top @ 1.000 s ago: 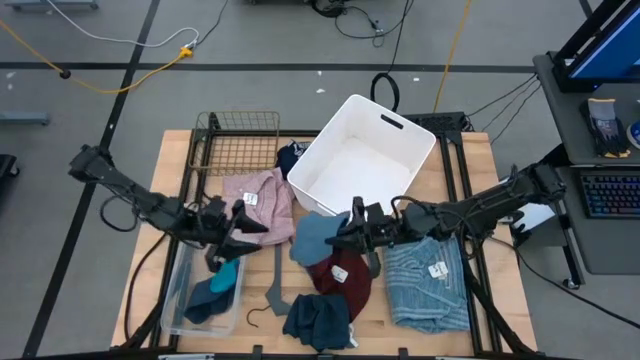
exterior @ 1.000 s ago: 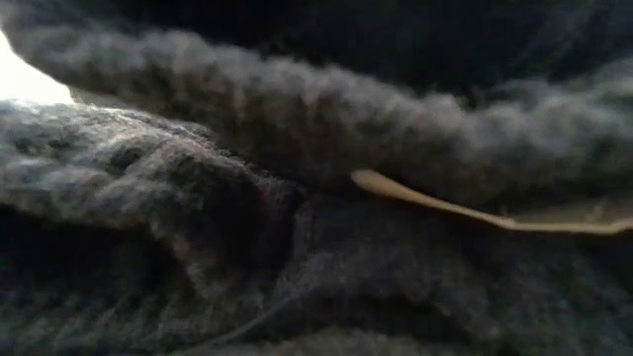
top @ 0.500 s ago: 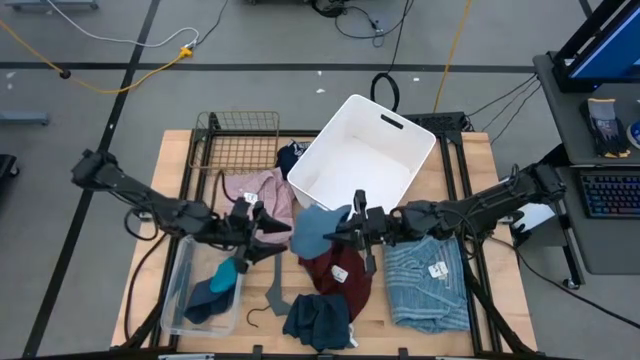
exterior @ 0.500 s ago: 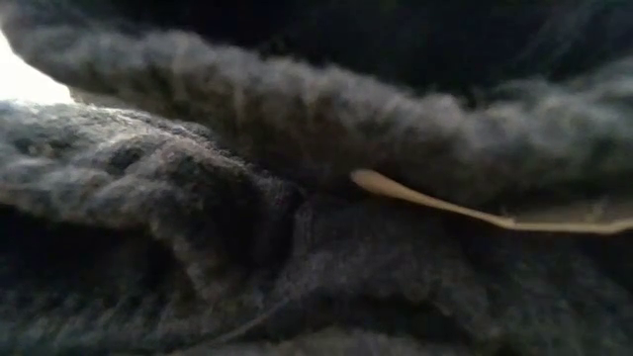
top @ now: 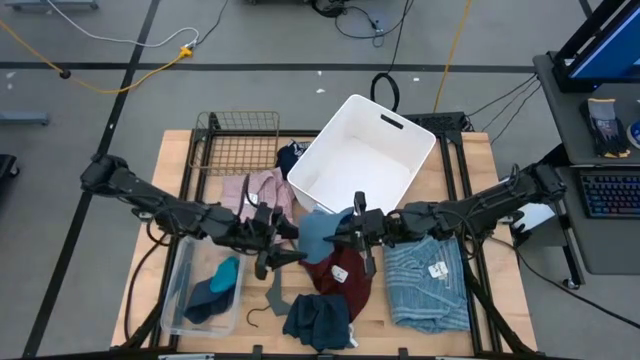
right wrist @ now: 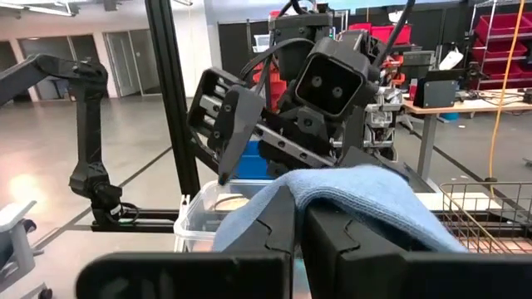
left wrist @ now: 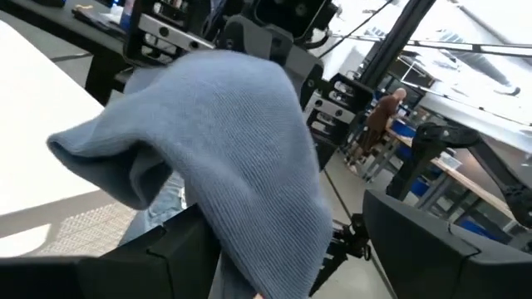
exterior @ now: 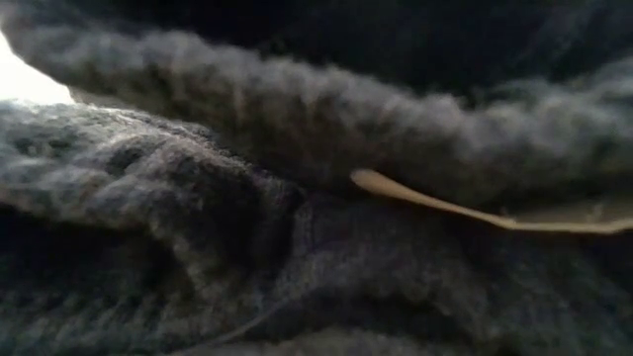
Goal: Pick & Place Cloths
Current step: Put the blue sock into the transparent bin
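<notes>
My left gripper will have the cloth [top: 318, 233] flop over its fingers when it pulls the cloth away, because the blue cloth's loose corner [left wrist: 104, 159] hangs down in a soft fold.
A small blue cloth [top: 315, 235] hangs above the table's middle, with my right gripper [right wrist: 301, 224] shut on it. My left gripper [top: 288, 240] faces it from the left, open. In the left wrist view the blue cloth [left wrist: 241, 141] hangs between its two fingers. A pink cloth [top: 258, 190], a maroon cloth [top: 340, 278], a light-blue ribbed cloth [top: 425, 285] and a dark teal piece [top: 318, 320] lie flat on the table. Another teal piece [top: 225, 275] lies in a clear tub. My right gripper pinches the blue cloth between its two shut fingers, coming level from the table's right side. A fold of the cloth [right wrist: 349, 187] drapes over the fingertips and hides the place of contact. The cloth hangs clear of the table. My left gripper: whether its fingers touch the cloth cannot be told.
A white bin [top: 400, 135] stands tilted at the back middle, beside a wire rack [top: 235, 145]. A grey hanger [top: 275, 290] lies near the front, next to the clear tub [top: 180, 300]. Dark knitted cloth [exterior: 297, 198] fills the low view.
My left gripper has moved toward the table's right edge, away from above the clear tub and up to the blue cloth that my right gripper holds. The cloth now hangs between its fingers. My right gripper has stayed in place.
</notes>
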